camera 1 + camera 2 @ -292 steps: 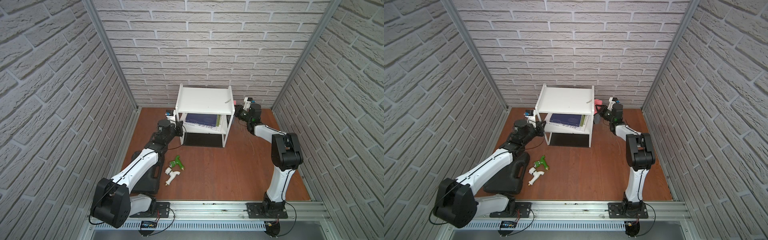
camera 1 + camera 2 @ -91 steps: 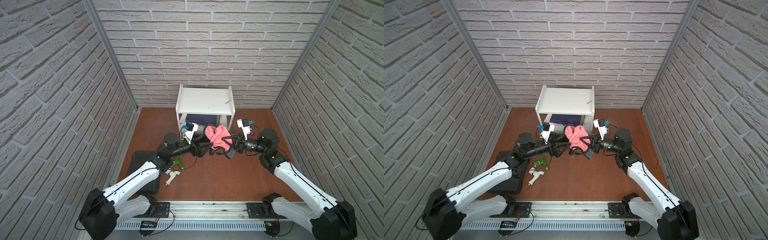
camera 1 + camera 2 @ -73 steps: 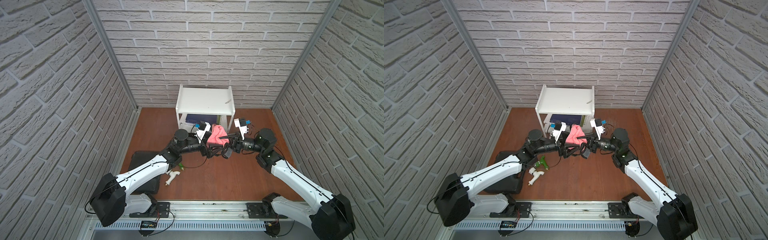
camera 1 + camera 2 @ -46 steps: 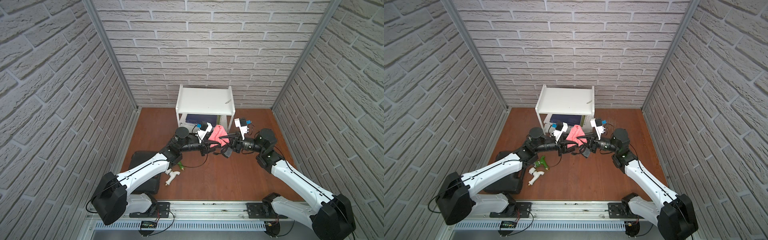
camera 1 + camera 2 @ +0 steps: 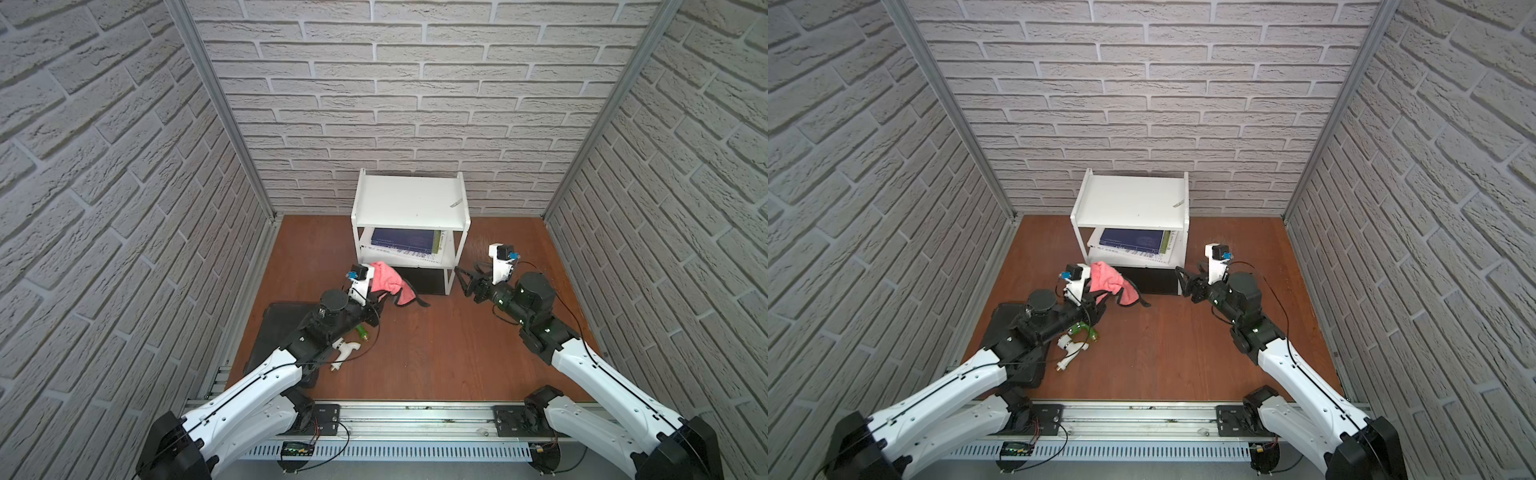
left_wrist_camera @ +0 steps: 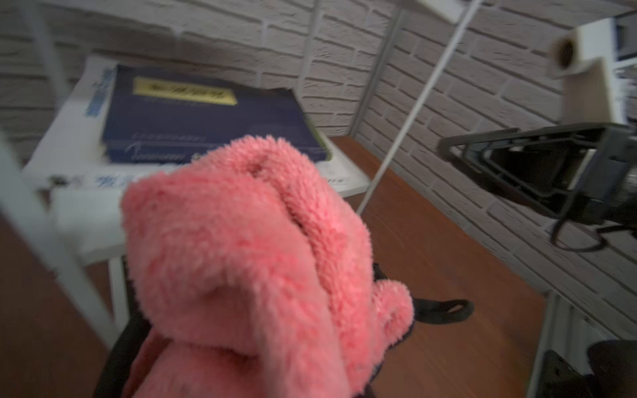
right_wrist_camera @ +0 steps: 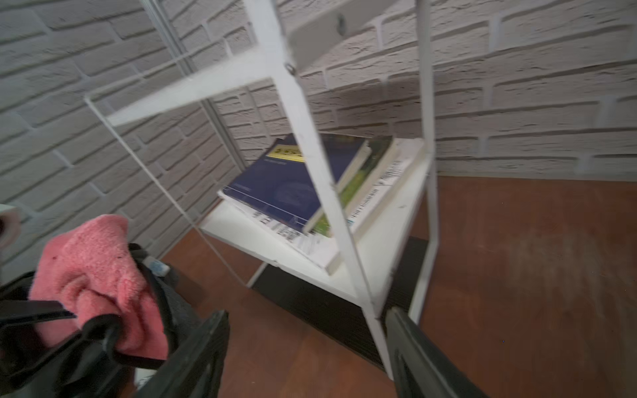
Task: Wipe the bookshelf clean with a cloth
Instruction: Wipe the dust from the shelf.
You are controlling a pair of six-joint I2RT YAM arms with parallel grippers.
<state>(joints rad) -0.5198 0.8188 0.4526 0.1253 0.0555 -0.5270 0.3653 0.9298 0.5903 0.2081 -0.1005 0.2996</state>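
The cloth (image 5: pixel 389 279) hangs in front of the bookshelf's front leg, so next my left gripper comes around to the bookshelf's open side while my right gripper steadies the opposite front leg.
The white bookshelf (image 5: pixel 409 205) (image 5: pixel 1129 203) stands against the back wall. The cloth (image 5: pixel 386 282) (image 5: pixel 1106 276), pink side out with dark edging, hangs in front of its left front leg. My left gripper (image 5: pixel 380 297) (image 5: pixel 1100 297) is shut on the cloth. In the left wrist view the cloth (image 6: pixel 248 258) hides the jaws. My right gripper (image 5: pixel 463 282) (image 5: pixel 1183 280) stands open and empty by the shelf's right front leg. In the right wrist view the gripper (image 7: pixel 306 320) points at the bookshelf (image 7: pixel 310 155), with the cloth (image 7: pixel 93 272) off to one side.
Books (image 5: pixel 403 241) lie on the middle shelf, and a small scrap (image 5: pixel 456 203) lies on the top board. A flat black case (image 5: pixel 278 332), a green item (image 5: pixel 361 331) and a white item (image 5: pixel 345 351) lie under my left arm. Brick walls enclose three sides.
My right gripper has opened, let go of the cloth and drawn back to the right. My left gripper has shut on the cloth and carried it left, toward the shelf's left front leg.
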